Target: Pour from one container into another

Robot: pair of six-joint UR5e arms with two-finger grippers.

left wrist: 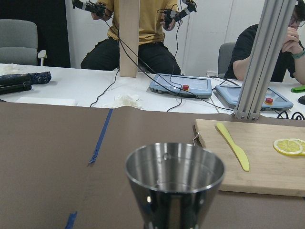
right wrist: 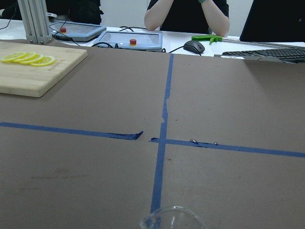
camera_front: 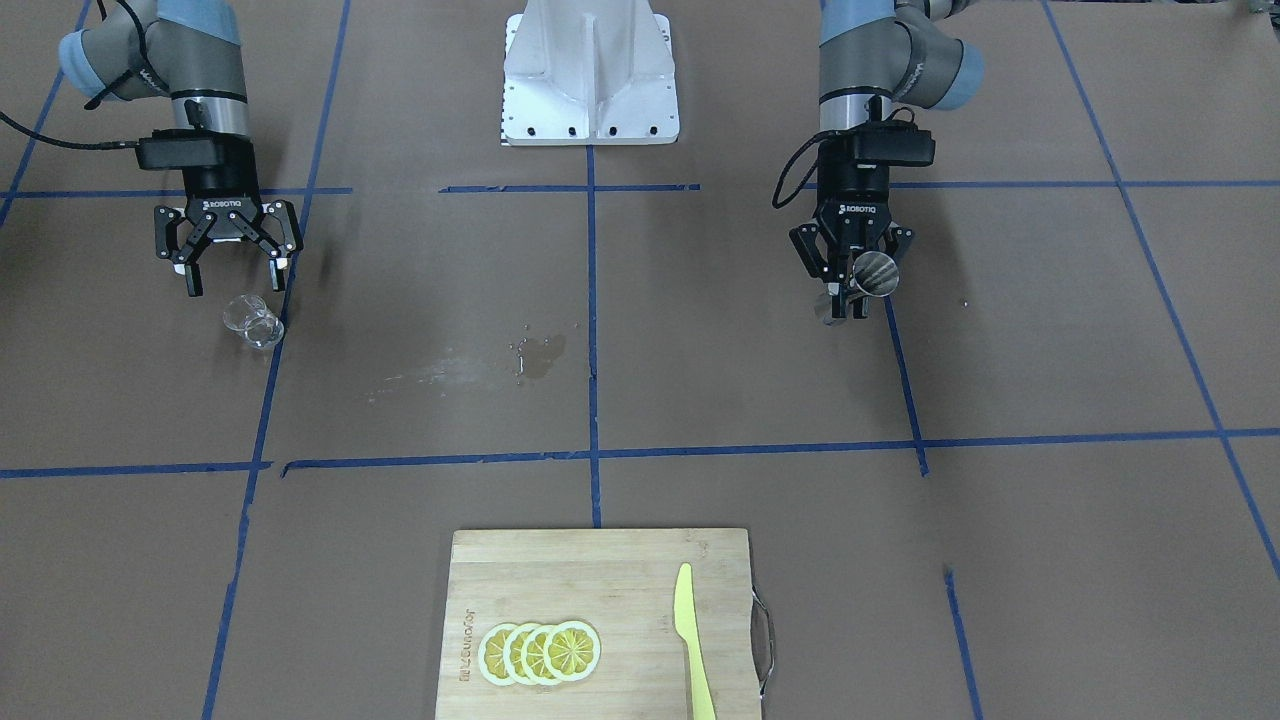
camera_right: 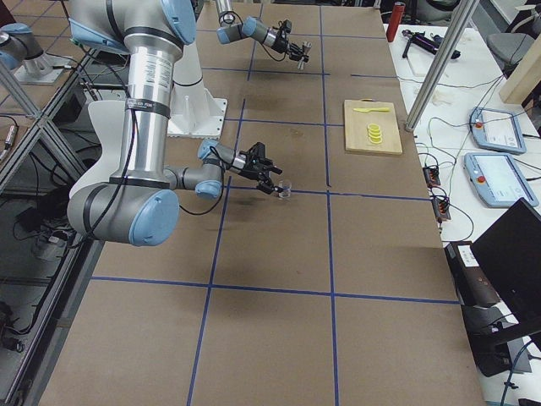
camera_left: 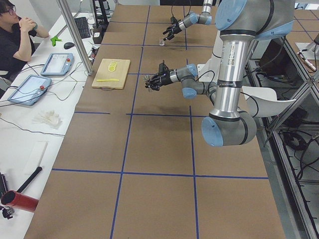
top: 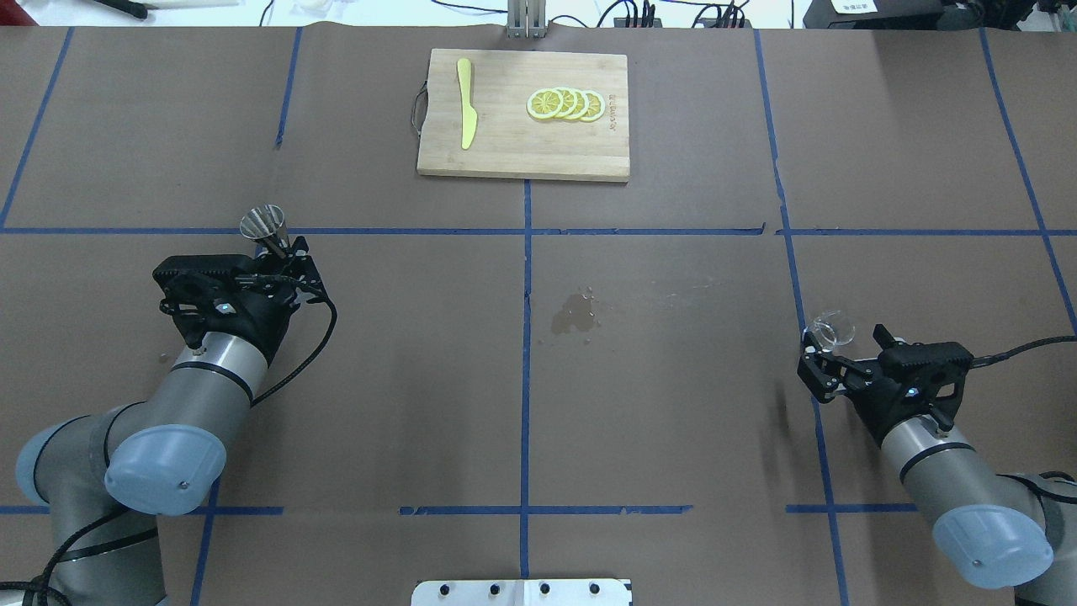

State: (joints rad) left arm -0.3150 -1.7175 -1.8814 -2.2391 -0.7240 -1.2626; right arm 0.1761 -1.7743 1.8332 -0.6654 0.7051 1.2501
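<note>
The wet spill in the middle of the table is clear, so the clear glass cup will let out a thin clear stream when I tip it.
The clear glass cup stands on the brown table, seen from overhead at the right. My right gripper hovers open just behind and above it, fingers spread to either side without touching; only the cup's rim shows at the bottom of the right wrist view. The steel jigger is upright in my left gripper, which is shut on its narrow waist. Its open top cone fills the lower middle of the left wrist view. The jigger is held clear of the table.
A wooden cutting board with lemon slices and a yellow knife lies at the far middle edge. A wet spill marks the table centre. The white robot base is between the arms. People sit beyond the far edge.
</note>
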